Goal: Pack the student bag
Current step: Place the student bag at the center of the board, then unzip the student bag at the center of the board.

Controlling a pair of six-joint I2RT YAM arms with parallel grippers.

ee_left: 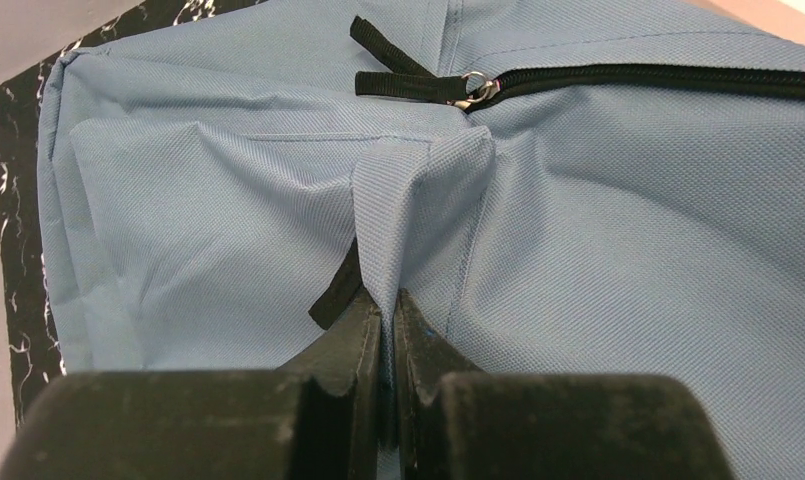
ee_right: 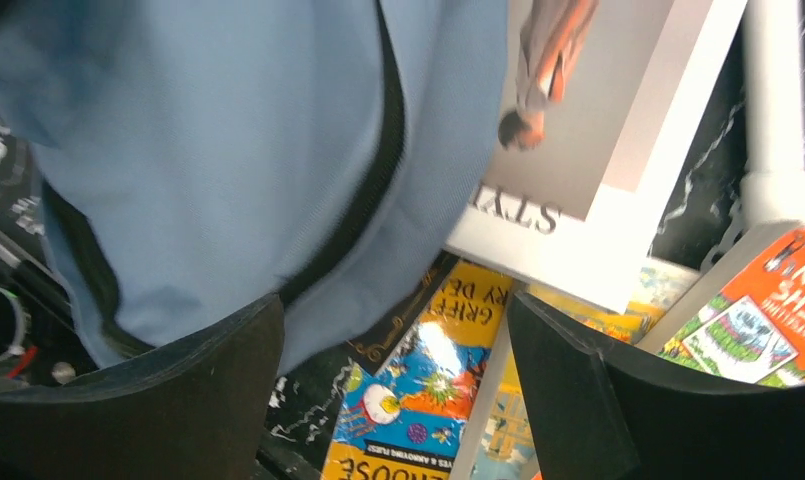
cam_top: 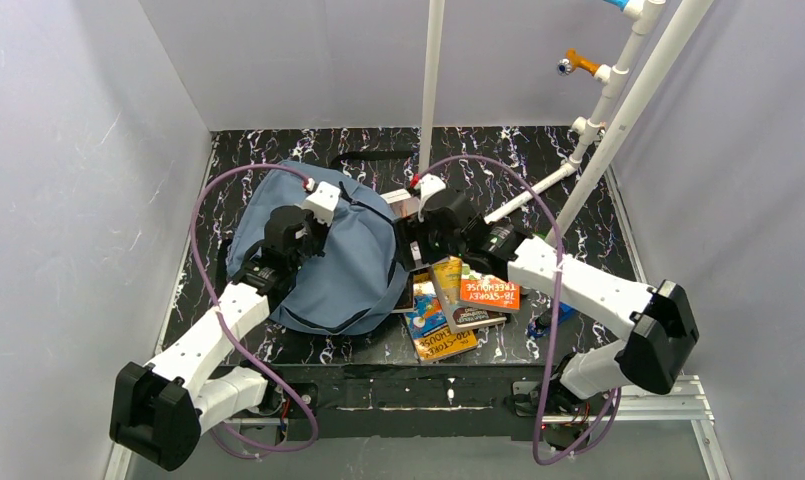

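Observation:
The black zipper (cam_top: 376,211) curves along the bag's limp edge (cam_top: 397,288). The zipper will open into a gap along that curve when I pull its slider.
The slate-blue student bag (cam_top: 343,270) lies on the left half of the table. My left gripper (cam_top: 314,222) rests on top of it, shut on a raised fold of the bag's fabric (ee_left: 393,200) just below the closed end of the black zipper (ee_left: 658,78). My right gripper (cam_top: 416,240) hovers at the bag's right edge, open and holding nothing (ee_right: 396,320). The bag's edge (ee_right: 278,150) hangs beside its left finger. Under it lie a yellow and blue book (ee_right: 448,370), a white book (ee_right: 578,150) and an orange book (ee_right: 768,310).
Several books are piled right of the bag, the orange one (cam_top: 490,292) on top and a yellow one (cam_top: 440,335) near the front. White pipes (cam_top: 430,80) (cam_top: 628,110) rise at the back and right. Grey walls enclose the table. A small blue object (cam_top: 563,312) lies under the right arm.

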